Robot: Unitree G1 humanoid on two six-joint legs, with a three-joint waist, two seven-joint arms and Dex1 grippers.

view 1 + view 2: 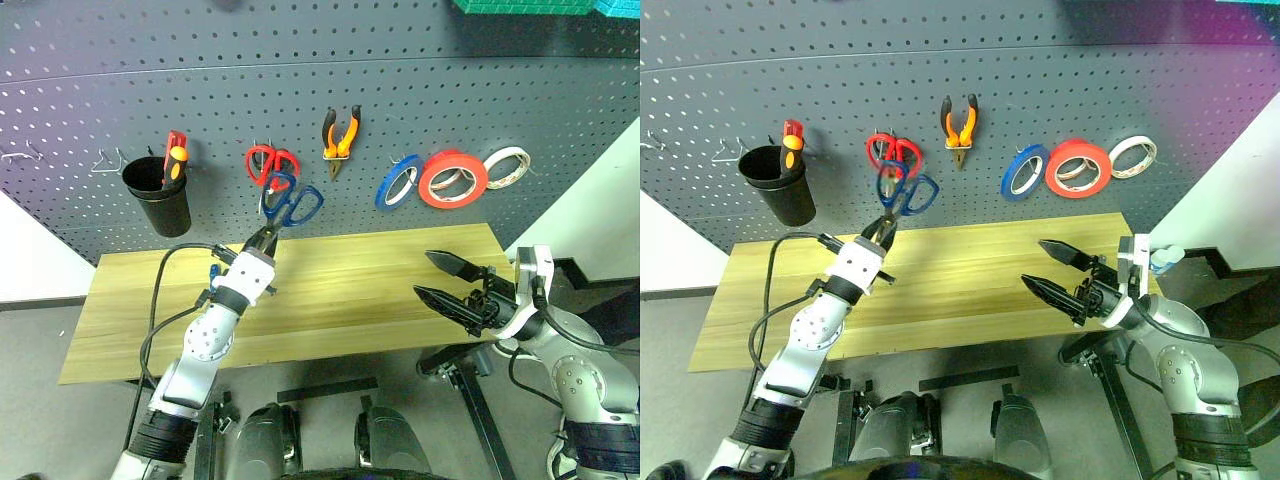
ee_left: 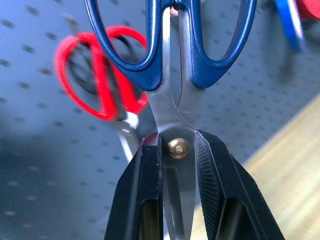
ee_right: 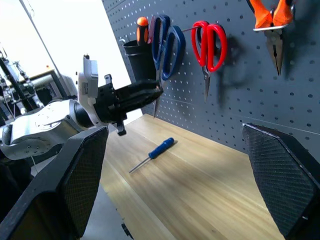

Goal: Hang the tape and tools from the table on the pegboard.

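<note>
The dark blue-handled scissors' loops are up and open toward the red scissors' hook, so my left gripper keeps going there and lets go once both loops catch.
My left gripper is shut on the blades of the dark blue-handled scissors, handles up, close to the pegboard just below the red scissors. I cannot tell whether the handles touch a hook. In the left wrist view the fingers clamp the blades at the pivot. The orange-red tape and the orange-and-black pliers hang on the board. The blue-handled screwdriver lies on the table under my left arm. My right gripper hovers open and empty over the table's right end.
A black cup holding a red-and-yellow screwdriver hangs at the left. Red scissors, a blue tape ring and a pale ring also hang there. Bare wire hooks sit left of the cup.
</note>
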